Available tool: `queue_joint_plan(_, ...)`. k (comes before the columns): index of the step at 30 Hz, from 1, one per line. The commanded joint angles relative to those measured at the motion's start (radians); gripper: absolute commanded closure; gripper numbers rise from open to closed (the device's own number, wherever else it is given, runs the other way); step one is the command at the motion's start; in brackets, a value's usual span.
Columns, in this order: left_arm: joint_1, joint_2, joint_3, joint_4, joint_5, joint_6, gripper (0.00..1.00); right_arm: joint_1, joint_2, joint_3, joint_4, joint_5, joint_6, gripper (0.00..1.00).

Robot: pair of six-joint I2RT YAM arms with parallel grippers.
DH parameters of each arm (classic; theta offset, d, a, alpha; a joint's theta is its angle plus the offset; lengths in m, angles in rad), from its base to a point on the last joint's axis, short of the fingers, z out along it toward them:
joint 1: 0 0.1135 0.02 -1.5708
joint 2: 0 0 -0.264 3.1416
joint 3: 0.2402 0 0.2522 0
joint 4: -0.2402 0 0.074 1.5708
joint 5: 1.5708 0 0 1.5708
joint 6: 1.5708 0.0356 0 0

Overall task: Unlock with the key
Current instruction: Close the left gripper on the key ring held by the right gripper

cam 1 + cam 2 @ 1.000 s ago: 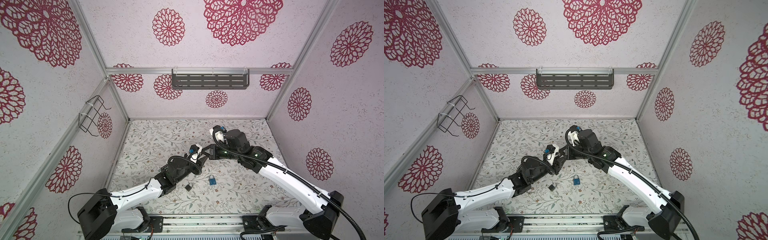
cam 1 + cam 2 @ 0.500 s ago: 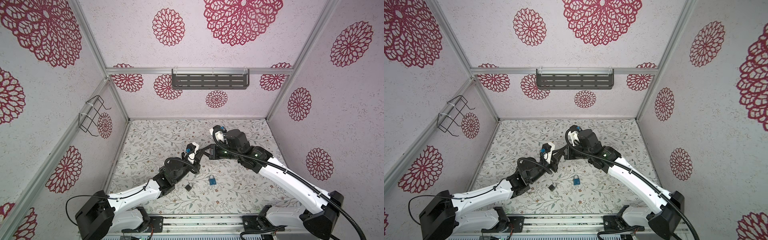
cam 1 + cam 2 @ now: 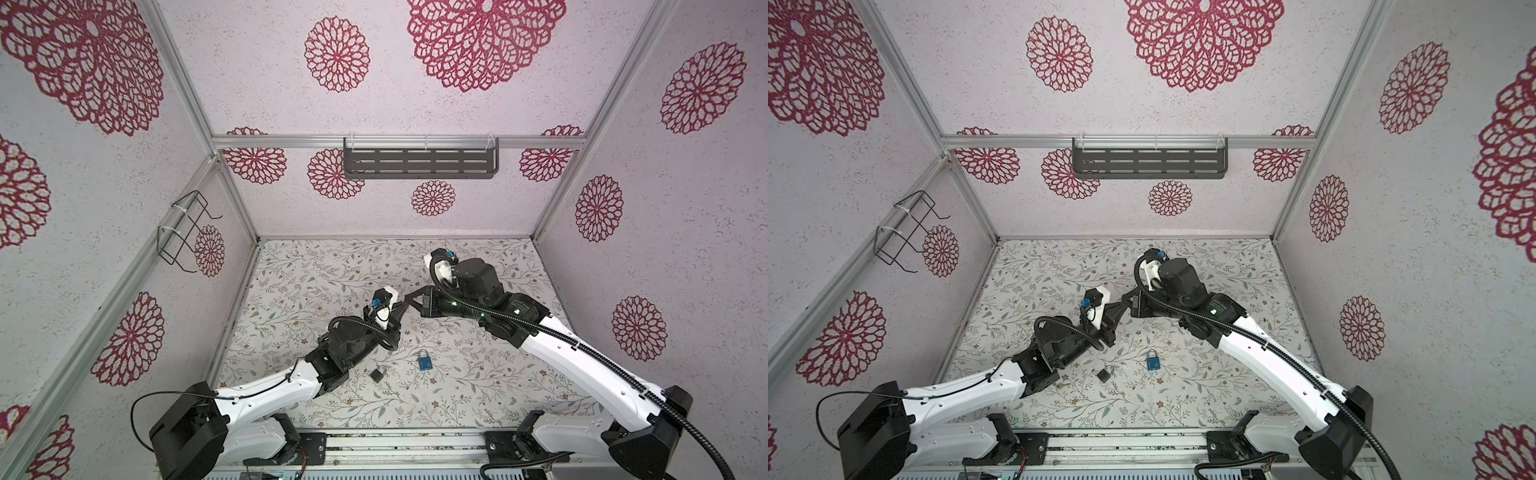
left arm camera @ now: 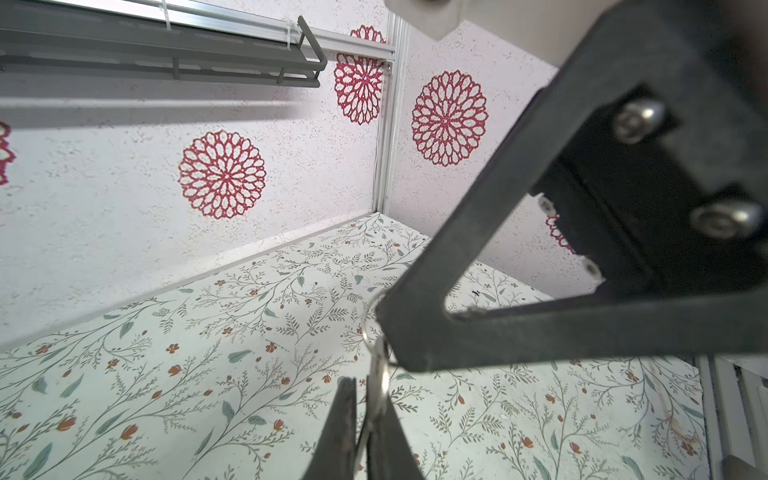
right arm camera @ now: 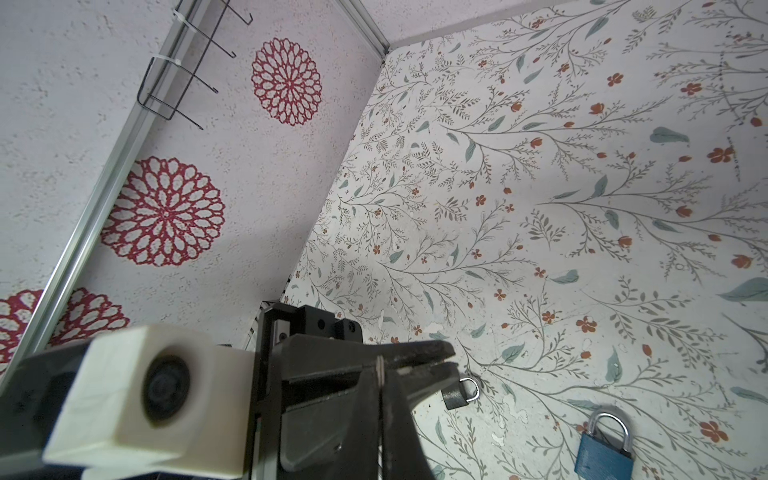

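Note:
The key (image 4: 374,392) is in my left gripper at a slant to my right gripper's fingers, so next my right gripper opens, moves back and grabs the ring (image 4: 368,318) straight on.
Both grippers meet in mid-air above the floral table. My right gripper (image 5: 380,374) is shut on a thin metal key ring (image 5: 379,362), seen edge-on. From the ring hangs the silver key (image 4: 377,384), and my left gripper (image 4: 368,395) is shut on it. In both top views the left gripper (image 3: 397,313) (image 3: 1115,316) and right gripper (image 3: 409,301) (image 3: 1123,301) touch tip to tip. A blue padlock (image 3: 424,361) (image 3: 1153,360) (image 5: 602,444) and a small black padlock (image 3: 377,374) (image 3: 1104,373) (image 5: 459,395) lie flat on the table below, shackles closed.
A grey slotted shelf (image 3: 419,162) hangs on the back wall and a black wire rack (image 3: 185,232) on the left wall. The arms' bases sit on a rail (image 3: 395,444) along the front edge. Walls close in three sides.
My left gripper's jaws have closed in onto the key hanging below the right gripper. The left wrist has shifted slightly left. The right arm has shifted slightly right.

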Motion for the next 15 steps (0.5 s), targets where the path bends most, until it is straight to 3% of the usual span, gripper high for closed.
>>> queue_joint_plan(1,-0.007,-0.018,-0.002,0.0,0.022,0.011,0.91,-0.006,-0.027,0.023,0.018,0.007,0.002,1.0)
queue_joint_plan(9,-0.005,-0.025,0.003,0.002,0.031,0.022,1.0,-0.009,-0.025,0.021,0.018,0.007,-0.004,1.0)
queue_joint_plan(13,-0.004,-0.033,0.005,-0.021,0.034,0.022,1.0,-0.014,-0.026,0.022,0.021,0.003,-0.01,1.0)
queue_joint_plan(15,0.002,-0.043,0.006,-0.04,0.045,0.019,1.0,-0.02,-0.026,0.023,0.023,-0.005,-0.015,0.92)
